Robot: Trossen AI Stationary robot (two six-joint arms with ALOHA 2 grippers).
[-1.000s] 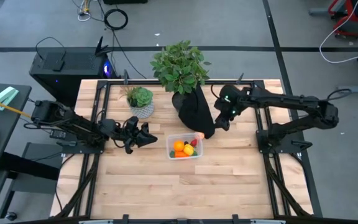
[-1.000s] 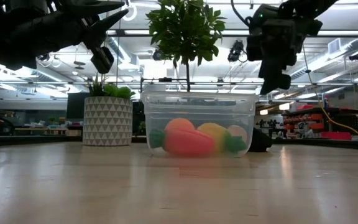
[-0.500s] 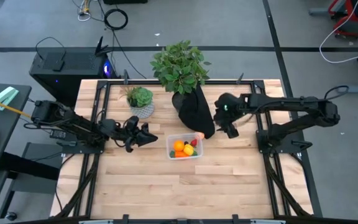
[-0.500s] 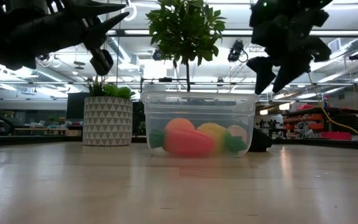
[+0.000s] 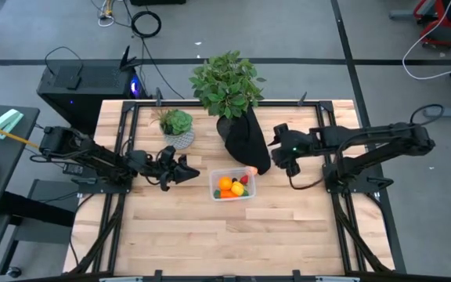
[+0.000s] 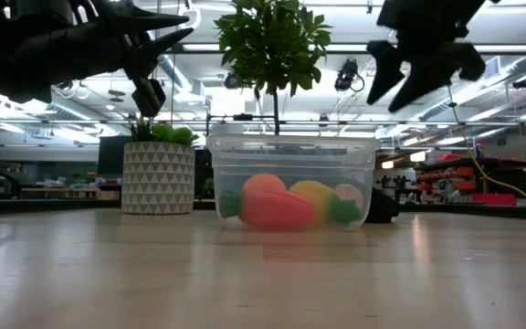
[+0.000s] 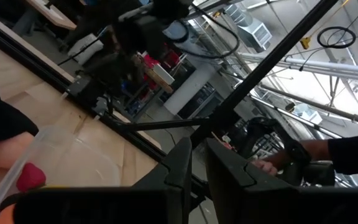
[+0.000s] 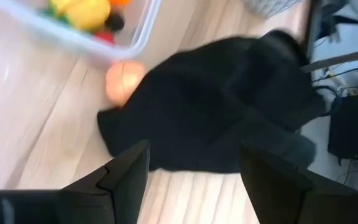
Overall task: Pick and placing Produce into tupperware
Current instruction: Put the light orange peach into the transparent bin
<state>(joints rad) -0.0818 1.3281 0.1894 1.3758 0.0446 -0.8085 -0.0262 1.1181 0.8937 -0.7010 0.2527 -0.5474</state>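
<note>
I should grip the peach-coloured ball (image 8: 123, 81) with my right gripper and pull it back clear before I put it inside, because it sits snug between the tupperware's corner (image 8: 138, 51) and the black cloth.
The clear tupperware (image 5: 233, 186) stands mid-table and holds an orange (image 5: 225, 183), a yellow piece (image 5: 239, 189), a strawberry (image 5: 244, 179) and a carrot (image 6: 277, 208). The peach-coloured ball (image 5: 251, 170) lies on the table outside it, between its far right corner and the black plant pot (image 5: 245, 141); the right wrist view also shows this ball (image 8: 124, 81). My right gripper (image 5: 282, 163) hovers open and empty to the right of that pot. My left gripper (image 5: 194, 172) waits in the air left of the tupperware, its fingers nearly together.
A white patterned pot (image 5: 178, 137) with a small plant stands on the far left part of the table. The tall leafy plant (image 5: 227, 82) in the black pot rises behind the tupperware. Bare wood lies along the near half of the table (image 5: 233, 235).
My right gripper has risen above the table and tipped toward level, its wrist drawing slightly toward the near edge. The produce and the tupperware have stayed in place.
</note>
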